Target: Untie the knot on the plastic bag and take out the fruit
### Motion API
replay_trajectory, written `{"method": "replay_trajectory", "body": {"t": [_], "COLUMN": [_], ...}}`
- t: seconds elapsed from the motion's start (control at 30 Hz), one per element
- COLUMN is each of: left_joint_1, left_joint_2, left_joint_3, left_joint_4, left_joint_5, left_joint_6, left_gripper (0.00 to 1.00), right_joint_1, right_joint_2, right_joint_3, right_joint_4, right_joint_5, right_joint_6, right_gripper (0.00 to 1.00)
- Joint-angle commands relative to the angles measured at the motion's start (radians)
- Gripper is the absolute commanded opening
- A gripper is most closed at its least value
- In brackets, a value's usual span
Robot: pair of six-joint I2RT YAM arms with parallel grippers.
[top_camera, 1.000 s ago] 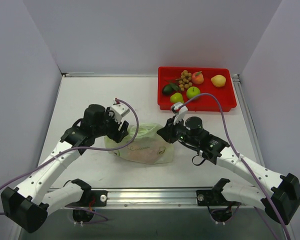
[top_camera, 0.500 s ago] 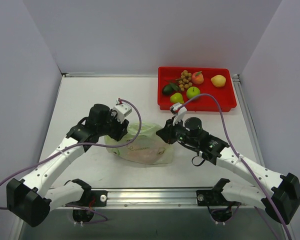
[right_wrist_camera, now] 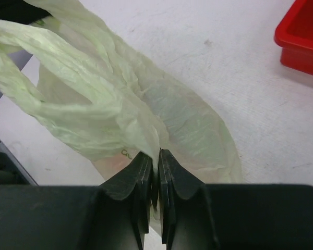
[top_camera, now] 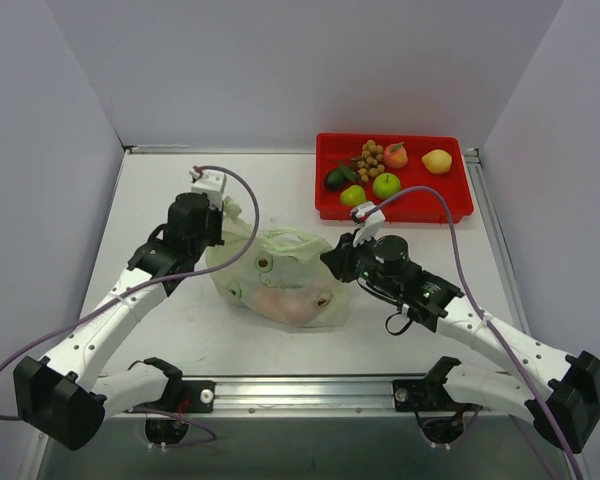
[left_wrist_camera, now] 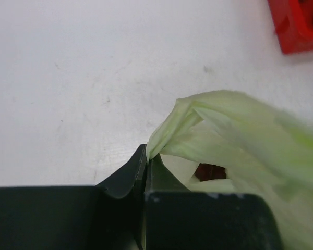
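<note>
Next, I pull my left gripper's end of the plastic bag toward the table's near edge to open the plastic bag, because loose film leaves only a narrow gap over the fruit point(left_wrist_camera: 210, 172).
The pale green plastic bag point(top_camera: 280, 280) lies mid-table, stretched between both grippers. My left gripper point(top_camera: 226, 214) is shut on a drawn-out strip of its left end, pinched at the fingertips point(left_wrist_camera: 147, 153) in the left wrist view. My right gripper point(top_camera: 338, 262) is shut on the bag's right edge, film squeezed between its jaws point(right_wrist_camera: 156, 154). Pinkish fruit point(top_camera: 285, 305) shows through the film, and a dark red piece point(left_wrist_camera: 209, 171) is visible through a gap in the bag point(left_wrist_camera: 235, 125). I cannot make out the knot in any view.
A red tray point(top_camera: 450, 205) stands at the back right with green, red-orange and dark fruits, a tan longan cluster point(top_camera: 370, 158) and a yellow lemon-like fruit point(top_camera: 437, 161). Its corner shows in both wrist views point(left_wrist_camera: 297, 26) point(right_wrist_camera: 302, 41). White walls enclose the table.
My left gripper closed on the bag's left end and pulled it back and to the left, spreading the bag wider. The right gripper kept its hold and shifted slightly right.
</note>
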Motion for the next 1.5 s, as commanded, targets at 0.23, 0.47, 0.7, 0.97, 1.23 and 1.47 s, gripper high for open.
{"method": "replay_trajectory", "body": {"t": [0.23,0.47,0.7,0.97,1.23,1.47], "left_joint_1": [0.064,0.062,0.062,0.062,0.062,0.062], "left_joint_2": [-0.136,-0.343,-0.549,-0.67,-0.701,-0.711], "left_joint_3": [0.126,-0.126,-0.224,-0.241,-0.261,-0.284], "left_joint_4": [0.106,0.08,-0.082,-0.168,-0.205,-0.213], "left_joint_5": [-0.199,-0.002,-0.008,-0.045,-0.057,-0.083], "left_joint_6": [-0.265,-0.334,-0.404,-0.486,-0.531,-0.568], "left_gripper": [0.0,0.0,0.0,0.0,0.0,0.0], "right_joint_1": [-0.02,0.012,0.153,0.256,0.291,0.253], "right_joint_2": [-0.022,-0.059,0.07,0.402,0.737,0.84], "right_joint_3": [0.124,0.069,0.392,0.748,1.055,1.036], "right_joint_4": [0.004,-0.126,-0.419,-0.473,-0.547,-0.568], "right_joint_5": [0.207,0.106,0.184,0.498,0.745,0.666], "right_joint_6": [-0.032,-0.047,-0.139,0.039,0.129,0.211], "right_gripper": [0.13,0.3,0.72,0.94,1.0,1.0]}}
